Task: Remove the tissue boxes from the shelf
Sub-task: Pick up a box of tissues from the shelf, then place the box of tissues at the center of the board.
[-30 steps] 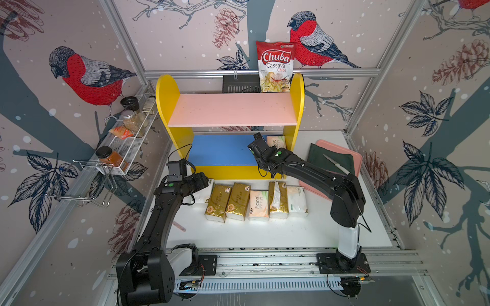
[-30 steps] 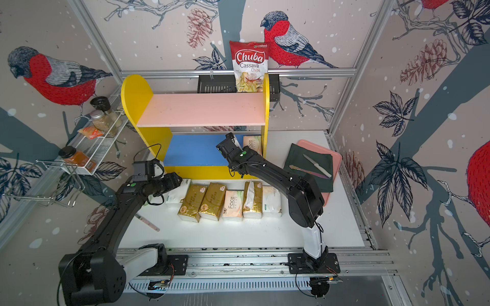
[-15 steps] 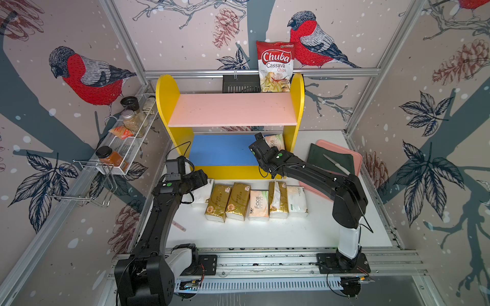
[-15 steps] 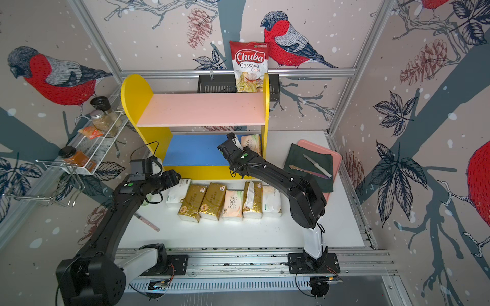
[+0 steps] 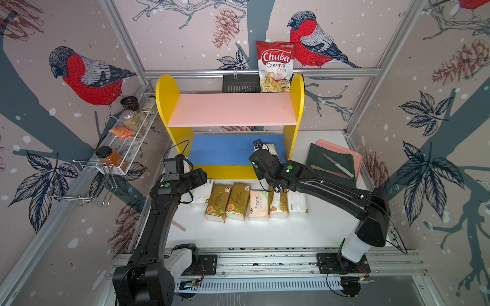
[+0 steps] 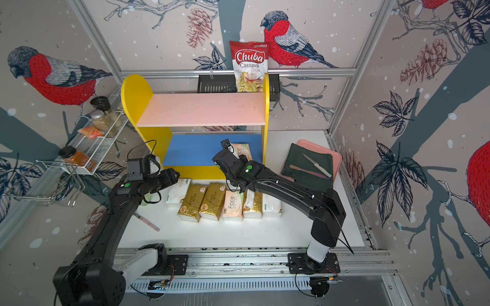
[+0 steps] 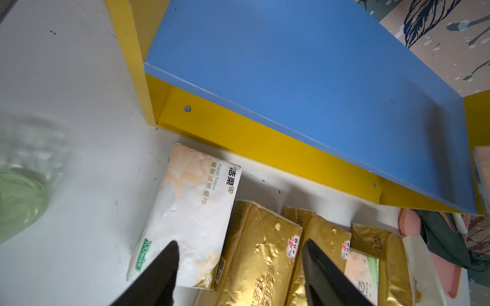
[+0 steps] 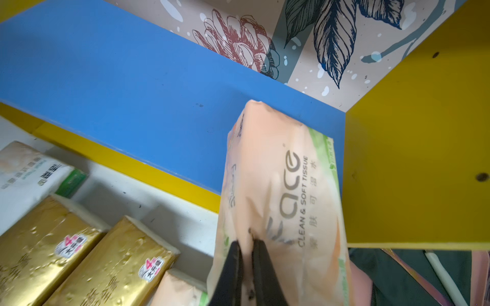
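The peach pack [image 8: 247, 219] is held by its fold in my right gripper and the spot [image 6: 292, 209] by the pink tray is free, so I keep carrying the pack until it rests there.
The shelf [image 5: 230, 111] has a bare pink upper board and a blue lower board [image 5: 222, 151]. One peach "Face" tissue pack [image 8: 286, 185] hangs from my right gripper, being drawn out off the blue board, away from the shelf's yellow side; it also shows in both top views [image 5: 273, 149] [image 6: 242, 151]. My right gripper [image 8: 246, 242] is shut, pinching a fold of that pack's wrapper. Several tissue packs lie in a row on the table in front of the shelf, among them a white one [image 7: 191, 212] and a gold one [image 7: 254, 254]. My left gripper [image 7: 240, 243] hangs open just above those two.
A Chuba chips bag [image 5: 275, 66] stands behind the shelf. A wire spice rack [image 5: 127, 143] with jars hangs on the left wall. A pink tray [image 5: 356, 161] with a dark cloth and a knife [image 5: 338, 165] lies to the right. A thin pink stick [image 5: 179, 225] lies beside the left arm.
My right gripper's jaws have closed on the Face pack on the blue board. The left arm has risen slightly, still open.
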You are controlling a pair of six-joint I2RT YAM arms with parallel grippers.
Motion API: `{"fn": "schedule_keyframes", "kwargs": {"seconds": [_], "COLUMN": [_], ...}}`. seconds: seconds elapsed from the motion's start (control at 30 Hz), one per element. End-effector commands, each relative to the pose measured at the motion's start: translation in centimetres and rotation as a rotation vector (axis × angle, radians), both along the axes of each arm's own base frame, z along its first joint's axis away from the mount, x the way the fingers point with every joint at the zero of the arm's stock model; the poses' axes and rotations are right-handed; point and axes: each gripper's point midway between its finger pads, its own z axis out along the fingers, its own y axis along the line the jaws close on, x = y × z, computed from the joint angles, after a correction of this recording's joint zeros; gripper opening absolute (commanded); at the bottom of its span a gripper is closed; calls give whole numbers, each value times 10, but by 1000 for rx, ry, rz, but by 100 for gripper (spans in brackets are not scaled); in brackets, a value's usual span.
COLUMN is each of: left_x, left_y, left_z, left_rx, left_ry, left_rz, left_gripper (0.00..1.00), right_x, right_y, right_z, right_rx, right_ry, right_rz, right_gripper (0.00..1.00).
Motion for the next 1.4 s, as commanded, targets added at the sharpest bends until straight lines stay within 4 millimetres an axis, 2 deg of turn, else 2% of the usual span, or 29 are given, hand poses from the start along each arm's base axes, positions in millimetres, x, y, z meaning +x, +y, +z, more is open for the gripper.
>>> {"fn": "schedule_keyframes", "kwargs": {"seconds": [0.0,0.1,0.2,0.37,0.57,0.77,0.9,1.03,1.37], "left_x": [-3,-5,-6,-4,0,2,2,3,5], "left_y": [-4,-6,-8,-11,-15,-17,-17,-17,-17], "left_z": [0,-1,-1,2,5,4,2,-2,-7], "left_rx": [-10,-21,-30,-48,-64,-65,-60,-63,-60], "left_ry": [2,-2,-7,-22,-32,-29,-24,-20,-14], "left_rz": [-17,-27,-32,-39,-49,-60,-61,-63,-66], "left_gripper": [73,73,73,73,73,73,73,73,73], "right_x": [-19,-43,-66,-97,-108,-109,-109,-105,-102], "right_y": [-11,-24,-47,-98,-165,-217,-226,-230,-236], "right_z": [5,1,-9,-33,-64,-90,-107,-112,-138], "right_rx": [24,27,25,-15,-50,-61,-29,-17,-172], "right_ry": [-4,5,33,73,67,38,70,83,139], "right_rz": [-55,-78,-132,-250,-426,-548,-556,-580,-624], "right_gripper": [0,0,0,0,0,0,0,0,0]}}
